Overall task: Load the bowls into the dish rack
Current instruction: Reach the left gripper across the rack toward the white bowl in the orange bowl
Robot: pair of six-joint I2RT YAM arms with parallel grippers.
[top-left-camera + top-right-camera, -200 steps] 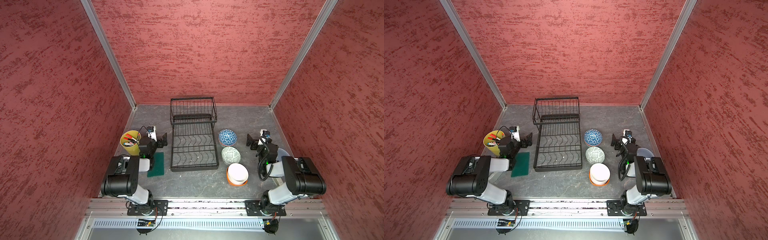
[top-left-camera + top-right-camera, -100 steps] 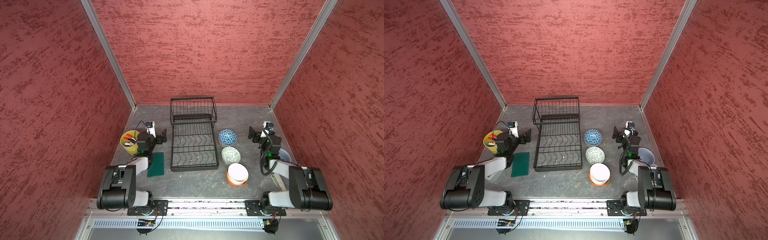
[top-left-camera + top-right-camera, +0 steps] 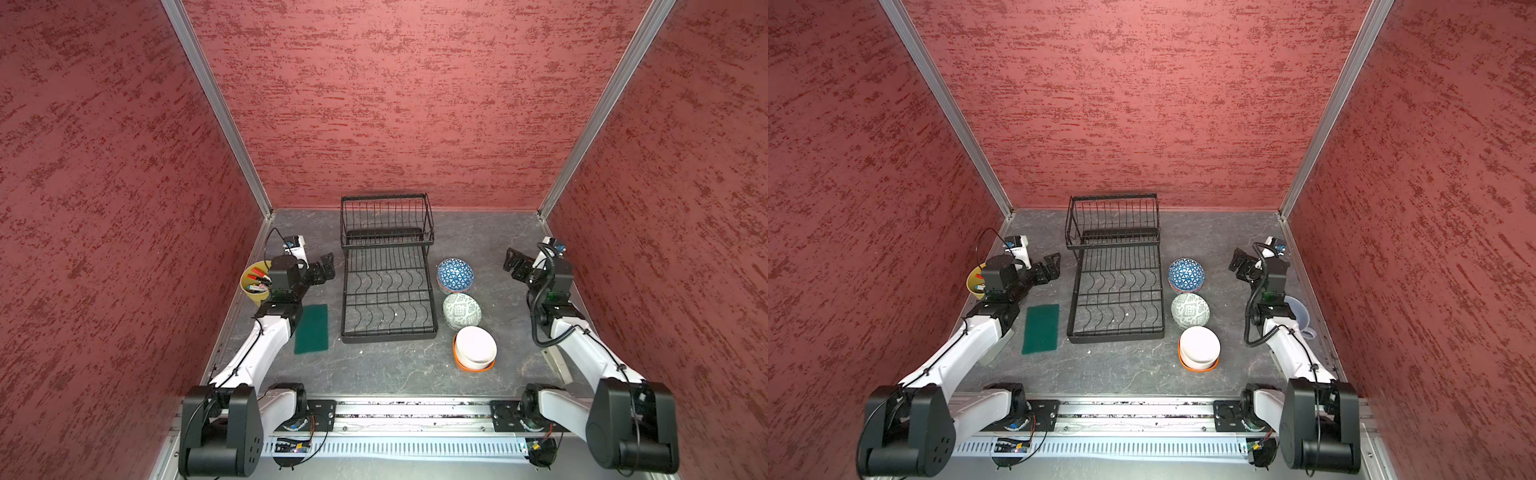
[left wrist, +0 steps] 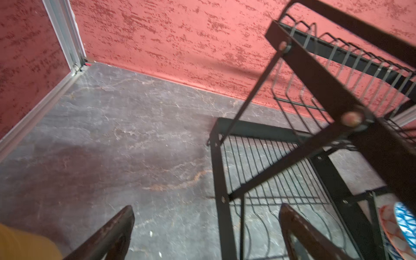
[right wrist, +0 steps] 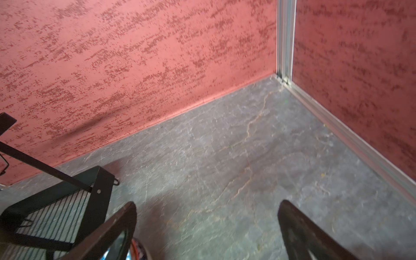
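Note:
The white bowl's rim (image 3: 459,340) on the dish rack side is free above the orange bowl, so my left gripper keeps moving across until its fingers are on both sides of that rim.
The black wire dish rack (image 3: 388,336) (image 3: 1117,337) stands mid-table with nothing in it. To its right lie three groups of bowls in a row. A blue patterned bowl (image 3: 455,274) (image 3: 1186,272) is farthest back. A grey-green patterned bowl (image 3: 462,311) (image 3: 1190,309) comes after it. Nearest the front, a white bowl (image 3: 476,347) (image 3: 1199,345) sits inside an orange one. My left gripper (image 3: 326,270) (image 4: 206,209) hangs open just left of the rack (image 4: 258,128). My right gripper (image 3: 515,264) (image 5: 207,206) hangs open, right of the blue bowl, over bare table.
A yellow-green pot of pens (image 3: 254,282) stands by the left wall behind my left wrist. A green pad (image 3: 311,328) lies left of the rack. A pale blue cup (image 3: 1298,309) sits under my right forearm. Red walls close in three sides.
Both arms have unfolded, their elbows swinging down toward the front rail. Both grippers have risen a little and stayed open. Bowls and rack have not moved.

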